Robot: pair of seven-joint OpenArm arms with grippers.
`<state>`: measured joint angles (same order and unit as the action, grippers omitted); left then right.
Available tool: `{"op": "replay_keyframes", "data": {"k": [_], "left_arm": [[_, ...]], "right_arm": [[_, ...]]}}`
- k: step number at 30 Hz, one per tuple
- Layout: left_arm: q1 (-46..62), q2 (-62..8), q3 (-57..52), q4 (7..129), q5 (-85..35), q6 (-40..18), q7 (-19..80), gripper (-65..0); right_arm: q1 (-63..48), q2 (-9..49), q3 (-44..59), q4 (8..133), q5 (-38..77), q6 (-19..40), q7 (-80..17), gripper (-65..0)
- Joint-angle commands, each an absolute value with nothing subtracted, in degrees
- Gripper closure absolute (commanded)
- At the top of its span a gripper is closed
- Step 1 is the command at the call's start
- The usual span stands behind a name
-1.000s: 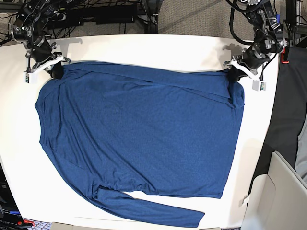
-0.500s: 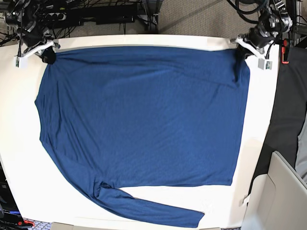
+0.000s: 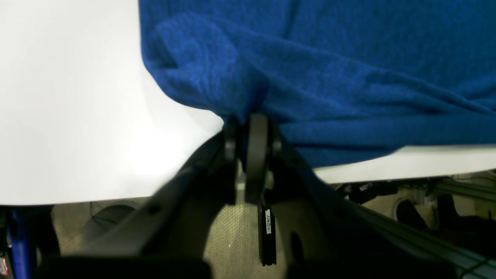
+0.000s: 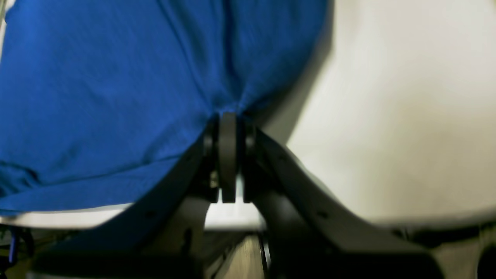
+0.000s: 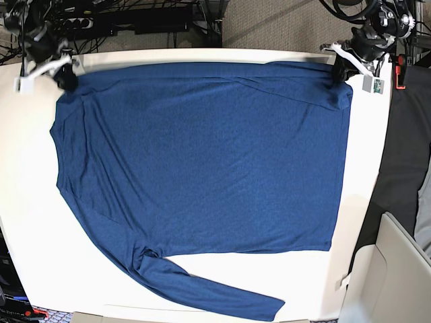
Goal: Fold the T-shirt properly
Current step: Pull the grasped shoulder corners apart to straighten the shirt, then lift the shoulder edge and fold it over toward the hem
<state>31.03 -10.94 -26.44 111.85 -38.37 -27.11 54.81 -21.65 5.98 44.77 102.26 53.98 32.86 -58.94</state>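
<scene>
I should move the T-shirt's bunched corner (image 5: pixel 343 97) outward with my left gripper because it is at the table's near edge, then open the gripper and take the corner along its folded edge (image 5: pixel 315 66).
The navy-blue T-shirt (image 5: pixel 202 155) lies spread flat on the white table (image 5: pixel 27 222), with one long sleeve (image 5: pixel 215 296) trailing along the far edge. My left gripper (image 5: pixel 337 73) is at the near left corner of the shirt, shut on a bunched pinch of its fabric (image 3: pixel 310 58); the left wrist view shows the gripper (image 3: pixel 248 120) at the table's edge. My right gripper (image 5: pixel 65 79) is at the near right corner, shut on the fabric (image 4: pixel 97 97); the right wrist view shows the gripper (image 4: pixel 228 116) pinching a gathered corner.
Cables and dark equipment (image 5: pixel 148 17) lie past the table's near edge. A dark cloth (image 5: pixel 404 155) hangs off the left side, with a beige box (image 5: pixel 394 276) at the far left. Bare table shows left (image 3: pixel 58 97) and right (image 4: pixel 407 116) of the shirt.
Both grippers have pulled the shirt's top edge toward the table's near edge. The folded band along the top has opened out, and the lower hem has slid closer to the table's near edge.
</scene>
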Motion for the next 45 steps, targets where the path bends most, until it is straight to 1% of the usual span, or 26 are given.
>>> {"op": "replay_keyframes", "data": {"k": [1,5,11,17,28,38,39,41,42,44,45], "left_arm": [[28.9,-11.6,-26.9,112.9,-39.2,-27.3,53.7,-0.2],[24.2,-11.6,-26.9,112.9,-39.0,-27.3,53.8,-0.3],[15.9,-11.6,-26.9,112.7,-38.9,-27.3,58.3,-0.3],[9.5,-11.6,-26.8,111.3,-38.7,-27.1,59.1,-0.4],[1.8,-11.6,-26.6,100.0,-38.7,-27.1,58.4,-0.4],[-3.2,-11.6,-26.8,90.5,-38.7,-27.1,58.2,-0.5],[-3.4,-11.6,-26.6,89.4,-38.7,-27.1,58.2,-0.7],[-3.6,-11.6,-26.6,88.0,-38.7,-27.0,58.2,-3.5],[-3.6,-11.6,-26.7,87.7,-38.7,-27.0,58.4,-5.8],[-3.3,-11.6,-26.7,88.0,-38.8,-27.0,58.9,-12.4],[-3.2,-11.6,-26.8,88.0,-38.8,-27.0,58.9,-15.6]], "right_arm": [[-20.4,6.7,45.1,103.3,55.1,33.0,-57.9,-0.2],[-15.6,8.1,44.5,103.0,53.5,33.0,-57.9,-0.2],[-7.4,9.3,42.4,102.5,46.8,33.0,-57.9,-0.2],[0.1,10.3,42.1,95.3,45.4,33.0,-57.7,-0.2],[11.8,10.5,42.1,79.5,45.3,33.0,-57.5,-0.2],[16.9,10.5,42.1,70.5,45.2,32.7,-57.5,-0.7],[17.0,10.5,42.1,69.8,45.2,32.7,-57.5,-2.1],[16.9,10.5,42.1,69.1,45.2,32.6,-57.5,-7.8],[16.7,10.5,42.2,69.2,45.2,32.6,-57.5,-11.1],[16.3,10.5,42.4,69.3,45.4,32.6,-57.8,-19.5],[15.9,10.5,42.4,69.4,45.6,32.6,-57.8,-22.6]]}}
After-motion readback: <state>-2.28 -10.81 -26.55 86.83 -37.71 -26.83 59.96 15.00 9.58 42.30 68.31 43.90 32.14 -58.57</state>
